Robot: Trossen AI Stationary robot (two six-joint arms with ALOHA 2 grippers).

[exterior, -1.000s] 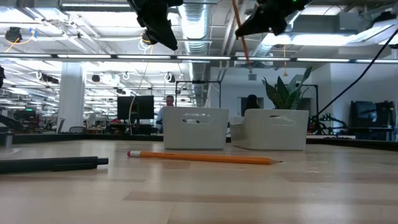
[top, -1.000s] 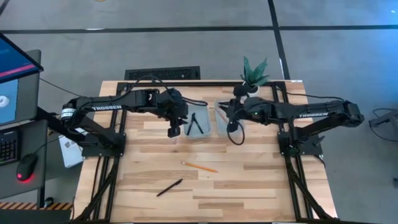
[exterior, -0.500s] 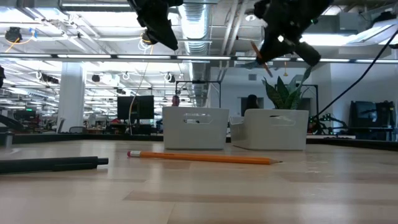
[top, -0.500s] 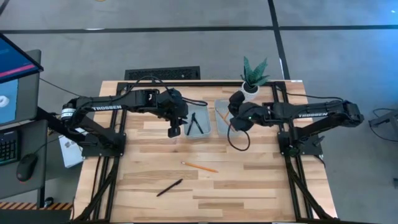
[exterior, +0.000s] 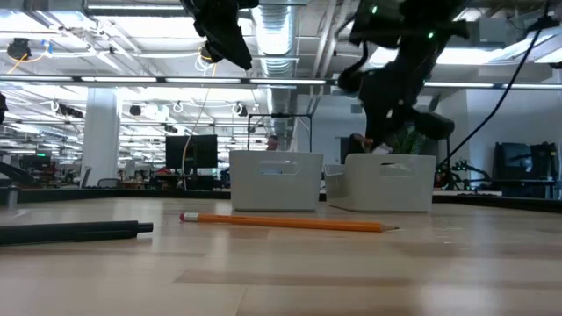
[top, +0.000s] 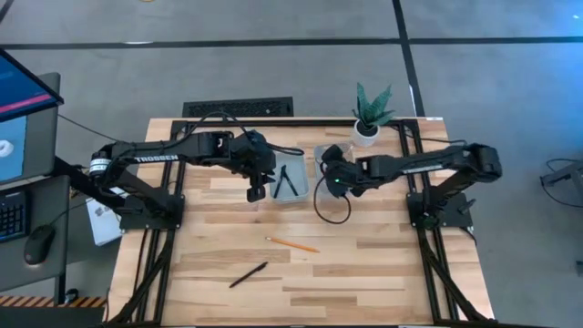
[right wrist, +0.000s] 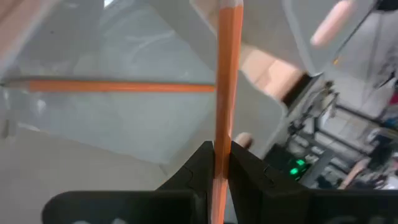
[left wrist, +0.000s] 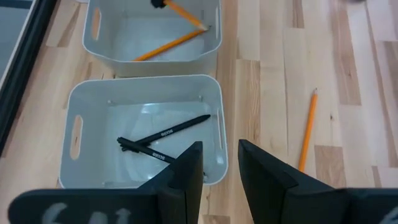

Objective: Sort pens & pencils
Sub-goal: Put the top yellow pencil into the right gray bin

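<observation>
The held pencil's tip (left wrist: 202, 27) is inside the sides of the pencil tray, so my right gripper should go down next and let go over the lying pencil (left wrist: 166, 47).
Two white trays stand side by side at the table's far middle. The left tray (top: 290, 182) holds two black pens (left wrist: 168, 132). In the right tray (top: 321, 157) one orange pencil (right wrist: 112, 86) lies flat. My right gripper (right wrist: 222, 155) reaches down into that tray, shut on a second orange pencil (left wrist: 185, 15). My left gripper (left wrist: 221, 155) hovers open and empty above the left tray's near left corner (top: 256, 191). A third pencil (top: 292, 244) and a third pen (top: 248, 274) lie flat on the table nearer the front. My right gripper pinches the orange pencil's shaft (right wrist: 222, 134) between its two fingers. The pencil runs along the fingers and sticks out past their tips. It slants down into the right tray, its free end (left wrist: 203, 25) near the tray's corner; whether it touches there, I cannot tell.
A small potted plant (top: 372, 114) stands at the far edge, just behind the right tray. A monitor (top: 23, 109) sits off the table's left side. The near half of the table (top: 383, 273) holds only the loose pencil and pen.
My right gripper has come down from high above the right tray into it, shifting slightly toward the table's right. The pencil it carries has tipped from hanging upright to slanting down into the tray.
</observation>
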